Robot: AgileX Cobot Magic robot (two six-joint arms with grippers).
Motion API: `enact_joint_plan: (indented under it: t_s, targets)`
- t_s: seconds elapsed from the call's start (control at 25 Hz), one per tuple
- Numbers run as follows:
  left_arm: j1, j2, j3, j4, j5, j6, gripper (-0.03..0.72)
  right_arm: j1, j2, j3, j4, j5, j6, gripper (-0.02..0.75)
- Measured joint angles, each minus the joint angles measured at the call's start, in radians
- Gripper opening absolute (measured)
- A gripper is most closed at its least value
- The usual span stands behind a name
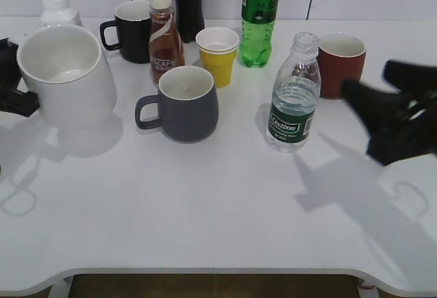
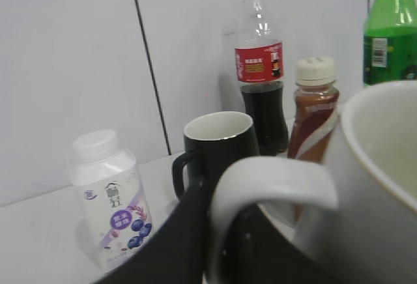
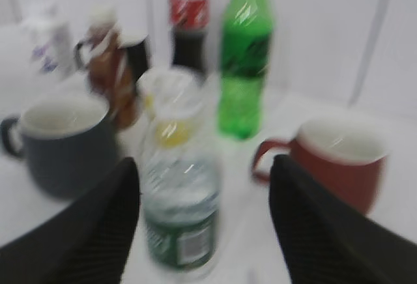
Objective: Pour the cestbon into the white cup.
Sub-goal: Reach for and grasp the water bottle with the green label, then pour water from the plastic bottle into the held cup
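I expect the cestbon (image 1: 293, 100) to send a narrow stream of clear water into the white cup when I tip it, as the cestbon's opening (image 1: 306, 39) has its cap off.
The white cup (image 1: 68, 72) is at the far left of the table. My left gripper (image 1: 15, 86) is shut on its side handle. In the left wrist view the black fingers (image 2: 221, 232) clamp the white handle (image 2: 273, 180). The cestbon (image 1: 293, 100), uncapped with a dark green label, stands upright right of centre. My right gripper (image 1: 382, 117) is open and empty, just right of the cestbon and apart from it. In the blurred right wrist view the cestbon (image 3: 179, 212) stands ahead, between the spread fingers (image 3: 205, 219).
A dark grey mug (image 1: 181, 103) stands between cup and cestbon. Behind are a black mug (image 1: 130, 30), brown coffee bottle (image 1: 164, 35), yellow paper cup (image 1: 218, 55), cola bottle (image 1: 188, 1), green soda bottle (image 1: 259, 14), red-brown mug (image 1: 341, 62) and white yogurt bottle (image 1: 58, 9).
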Motion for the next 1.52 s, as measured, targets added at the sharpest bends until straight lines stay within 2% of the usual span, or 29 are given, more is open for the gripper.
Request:
enact_joint_plan:
  t_s: [0.24,0.44,0.64,0.72,0.8,0.84,0.88,1.0,1.12,1.28,1.52]
  targets:
    - [0.0,-0.001,0.0,0.009,0.001,0.0,0.039,0.008,0.274,0.002,-0.027,-0.14,0.058,0.631]
    - [0.0,-0.002,0.0,0.011,0.005,0.0,0.039,0.008,0.455,-0.038,-0.029,-0.235,0.088,0.65]
    - [-0.016,-0.004,0.0,0.012,0.067,-0.028,0.039,0.008,0.619,-0.198,-0.042,-0.232,0.127,0.648]
    - [-0.029,-0.004,0.0,0.021,0.092,-0.041,0.038,0.008,0.675,-0.277,-0.044,-0.182,0.146,0.624]
    - [-0.046,-0.004,0.0,0.042,0.109,-0.073,0.038,0.009,0.713,-0.343,-0.052,-0.115,0.152,0.53]
    - [-0.057,-0.006,0.0,0.06,0.119,-0.093,0.038,0.009,0.716,-0.361,-0.064,-0.098,0.154,0.456]
    - [-0.069,-0.014,0.0,0.08,0.136,-0.109,0.038,0.009,0.715,-0.372,-0.096,-0.08,0.157,0.446]
    - [-0.126,-0.056,0.0,0.117,0.226,-0.128,0.038,0.016,0.669,-0.375,-0.244,-0.004,0.158,0.445]
    - [-0.202,-0.106,-0.004,0.124,0.34,-0.137,0.038,0.046,0.574,-0.406,-0.332,0.161,0.111,0.445]
    - [-0.305,-0.156,-0.049,0.126,0.5,-0.168,0.038,0.113,0.465,-0.508,-0.348,0.381,-0.058,0.445]
    - [-0.43,-0.188,-0.175,0.105,0.758,-0.189,0.038,0.208,0.438,-0.642,-0.354,0.562,-0.272,0.445]
